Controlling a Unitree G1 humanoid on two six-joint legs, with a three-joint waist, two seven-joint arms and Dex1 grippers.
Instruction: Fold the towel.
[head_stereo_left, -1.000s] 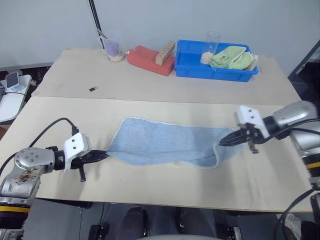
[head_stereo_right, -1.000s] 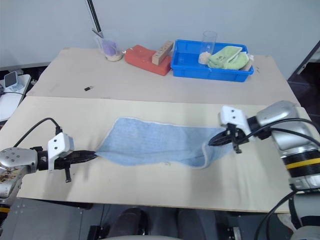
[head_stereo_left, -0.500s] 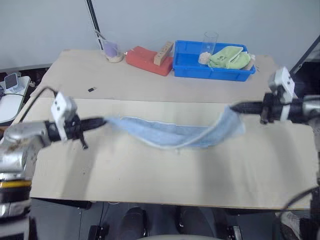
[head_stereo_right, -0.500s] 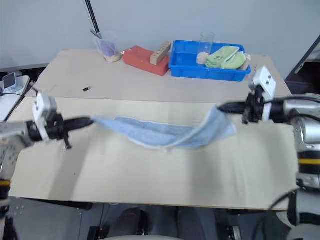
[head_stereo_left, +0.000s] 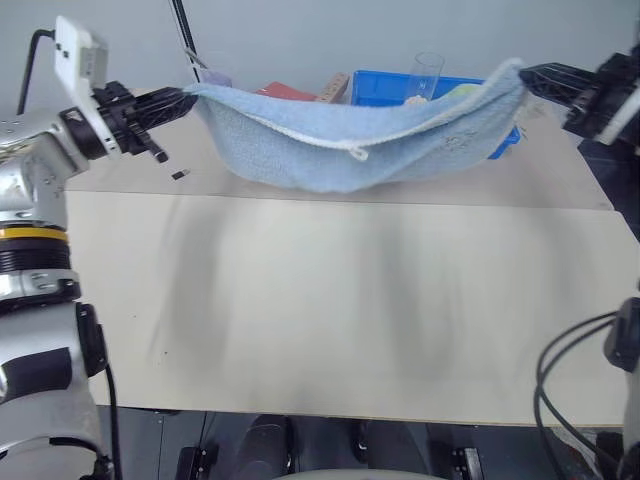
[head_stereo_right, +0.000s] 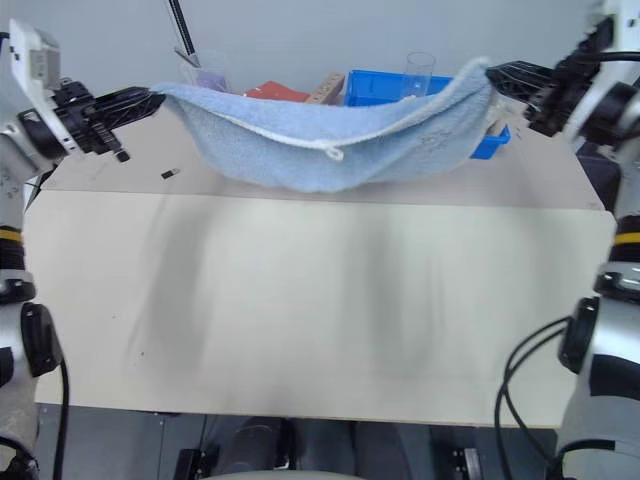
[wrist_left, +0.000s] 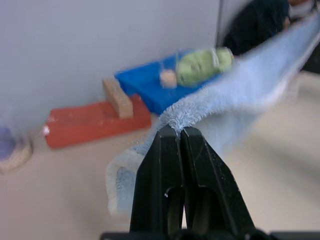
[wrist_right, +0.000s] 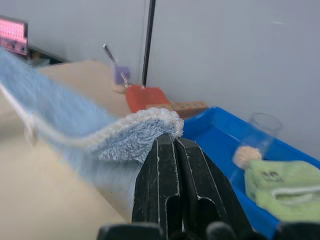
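Observation:
My two grippers should pull the towel back and spread it flat across the table's near half (head_stereo_left: 350, 280), because it is drooping in the air (head_stereo_left: 345, 160) by the blue tray.
The light blue towel (head_stereo_left: 350, 145) hangs in the air above the far half of the table, sagging in the middle between my two grippers, its whitish hem and small white tag facing me. My left gripper (head_stereo_left: 188, 97) is shut on the towel's left end, and my right gripper (head_stereo_left: 522, 72) is shut on its right end. In the left wrist view the black fingers (wrist_left: 172, 150) pinch a fold of the towel (wrist_left: 225, 107). Seen from the right wrist, the fingers (wrist_right: 172, 155) clamp the towel's edge (wrist_right: 135, 135) the same way.
The beige table (head_stereo_left: 330, 300) lies below the towel. At its back stand a blue tray (wrist_right: 225, 140) with a lime-green cloth (wrist_right: 280, 187) and a clear cup (head_stereo_left: 426, 75), a red-orange block (wrist_left: 95, 122), and a small purple cup (wrist_right: 120, 75). A small black item (head_stereo_left: 178, 176) lies far left.
Both grippers have risen and moved away from me, lifting the towel off the table. It now hangs stretched between them in the air instead of lying flat.

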